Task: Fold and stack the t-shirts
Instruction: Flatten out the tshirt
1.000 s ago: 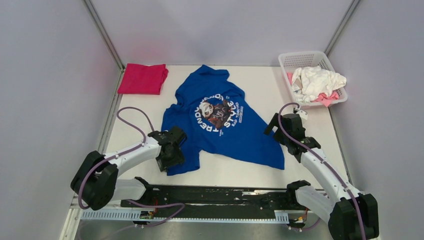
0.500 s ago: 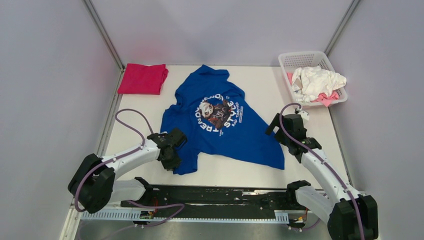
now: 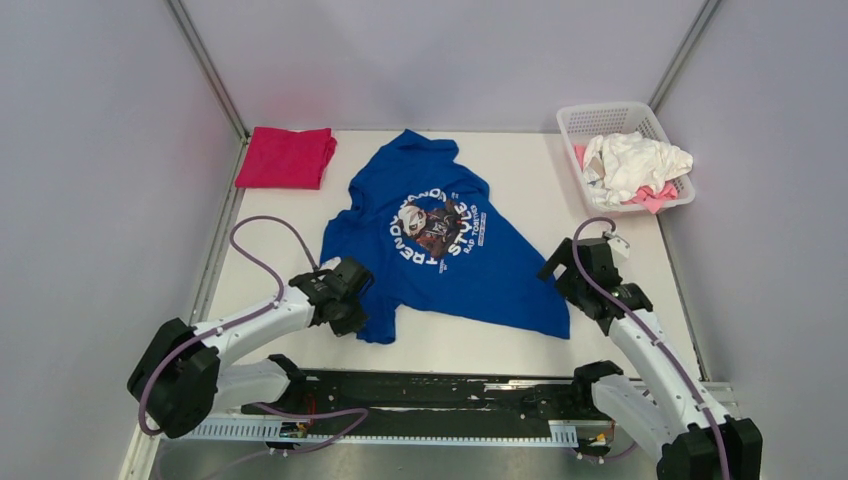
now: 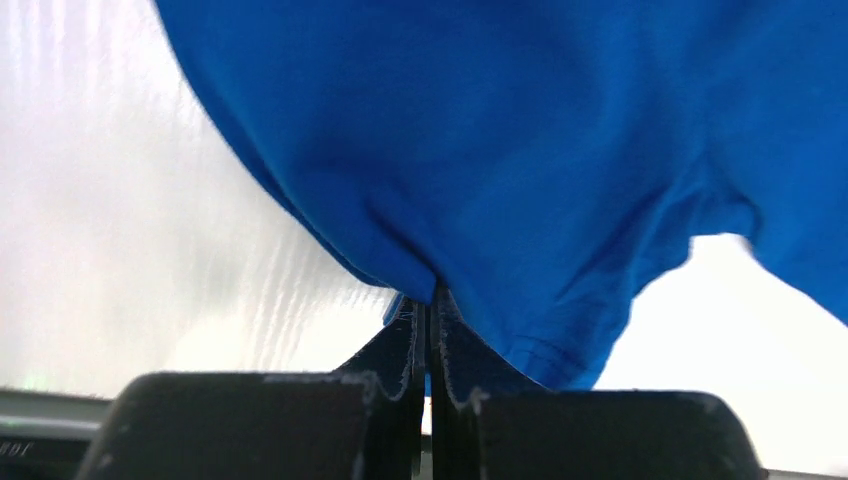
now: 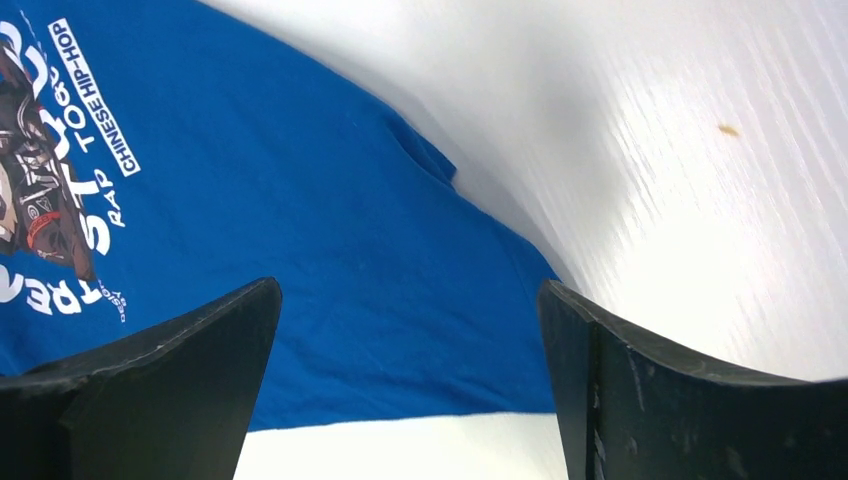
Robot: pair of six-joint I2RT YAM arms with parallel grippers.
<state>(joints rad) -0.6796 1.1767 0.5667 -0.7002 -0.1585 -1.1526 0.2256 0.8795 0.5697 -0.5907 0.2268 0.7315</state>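
The blue t-shirt lies crooked, graphic up (image 3: 432, 228), and only the robot's left gripper is holding it, so the robot's right gripper should grab the hem (image 5: 527, 277) before both grippers flip it over.
A royal-blue t-shirt (image 3: 445, 240) with a dark round graphic and white lettering lies spread on the white table, its near left part bunched. My left gripper (image 3: 352, 312) is shut on that bunched near-left edge; in the left wrist view the blue cloth (image 4: 520, 170) is pinched between the closed jaws of the left gripper (image 4: 430, 300). My right gripper (image 3: 562, 272) stands open just above the shirt's near right corner (image 5: 400, 300), with nothing between its fingers. A magenta t-shirt (image 3: 287, 157) lies folded at the back left. White and pale pink t-shirts (image 3: 632, 165) are heaped in the basket.
A white plastic basket (image 3: 600, 117) stands at the back right by the right wall. Grey walls close in on both sides. A black rail (image 3: 430, 392) with the arm bases runs along the near table edge.
My left gripper has closed on the shirt's near left edge and gathered it slightly to the right. The right arm has shifted a little right and nearer.
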